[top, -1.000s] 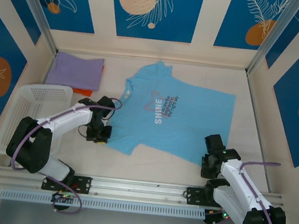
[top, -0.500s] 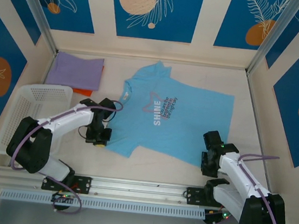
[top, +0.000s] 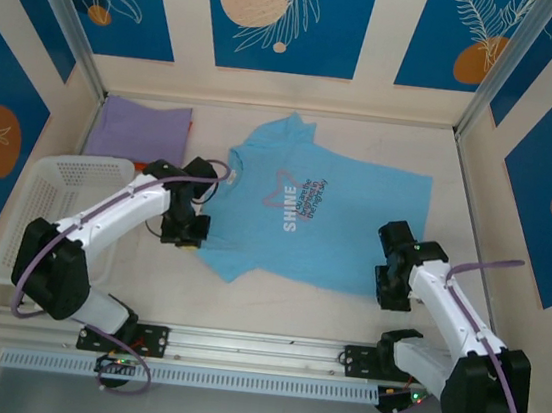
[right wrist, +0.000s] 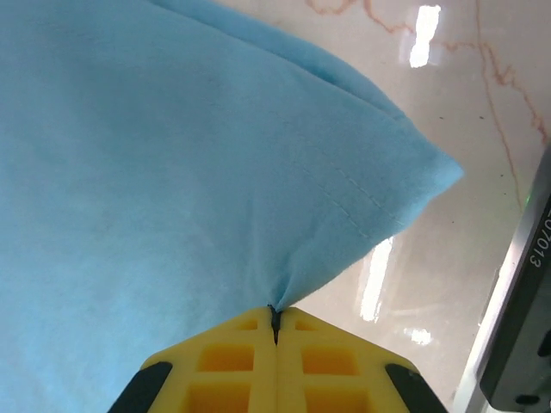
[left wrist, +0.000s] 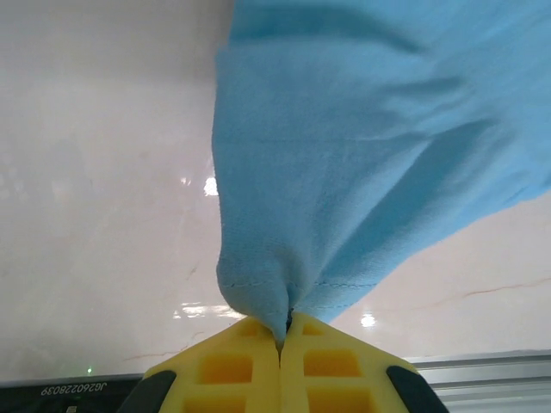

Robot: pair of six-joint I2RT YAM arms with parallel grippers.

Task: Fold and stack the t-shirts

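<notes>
The near sleeve [top: 225, 263] sticks out past the shirt's near side, so my left gripper should fold it in over the chest [top: 243, 209] before it folds the shirt's body.
A sky-blue t-shirt [top: 316, 211] with white and pink lettering lies spread in the middle of the table, collar toward the left. My left gripper [top: 187, 236] is shut on its near left sleeve; in the left wrist view the yellow jaws pinch a fold of blue cloth [left wrist: 284, 284] at my left gripper [left wrist: 281, 331]. My right gripper [top: 392, 286] is shut on the shirt's near right hem corner; the right wrist view has blue cloth [right wrist: 215, 198] running into my right gripper [right wrist: 275, 323]. A folded lavender t-shirt [top: 144, 130] lies at the back left.
A white mesh basket [top: 59, 205] stands at the left edge, beside the left arm. An orange cloth [top: 160, 167] peeks out under the lavender shirt. Blue-patterned walls enclose the table on three sides. A metal rail [top: 258, 350] runs along the near edge.
The right gripper closed on the shirt's hem corner and lifted it slightly. The left gripper moved a little toward the back with the sleeve, and the shirt's near edge drew in.
</notes>
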